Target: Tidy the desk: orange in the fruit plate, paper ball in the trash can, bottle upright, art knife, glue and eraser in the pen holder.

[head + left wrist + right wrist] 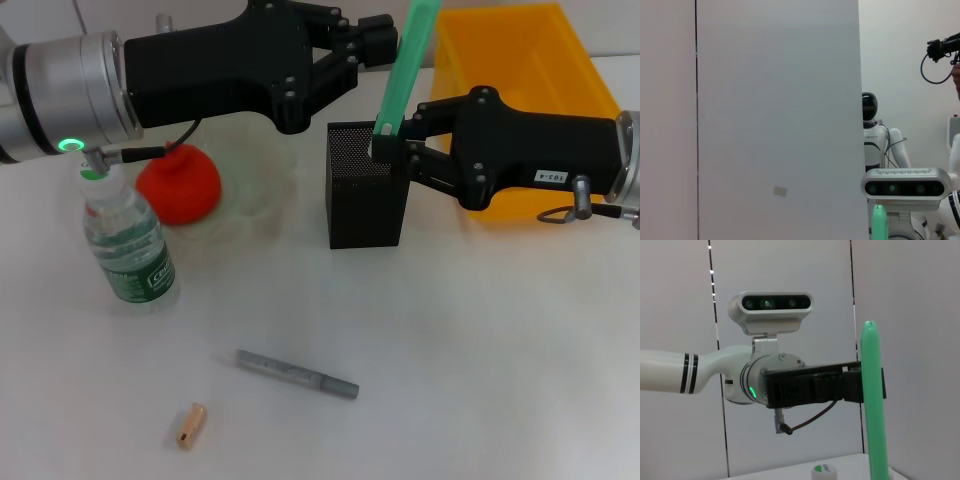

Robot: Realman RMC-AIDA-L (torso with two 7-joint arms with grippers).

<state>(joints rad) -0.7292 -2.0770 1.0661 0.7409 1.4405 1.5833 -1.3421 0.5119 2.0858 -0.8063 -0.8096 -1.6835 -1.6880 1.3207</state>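
The green stick's loose end (870, 331) points upward next to the robot's left gripper, so the robot's right gripper should move clear and turn that end down toward the pen holder (354, 152).
My right gripper (392, 142) is shut on a long green stick (405, 70) whose lower end is in the air, well above the table. The same green stick (874, 400) rises close in the right wrist view. Raised behind the holder, my left gripper (386, 40) is shut and empty, its tips near the stick's upper part. The orange (180, 185) lies in the pale fruit plate (262, 170). At the left the bottle (127, 245) stands upright. On the near table lie a grey stick (297, 374) and the tan eraser (190, 425).
The yellow trash can (520, 60) stands at the back right, partly behind my right arm. White table stretches in front of the pen holder and to the right. The left wrist view shows a wall, another robot, my right arm's wrist camera and the green stick's tip (879, 222).
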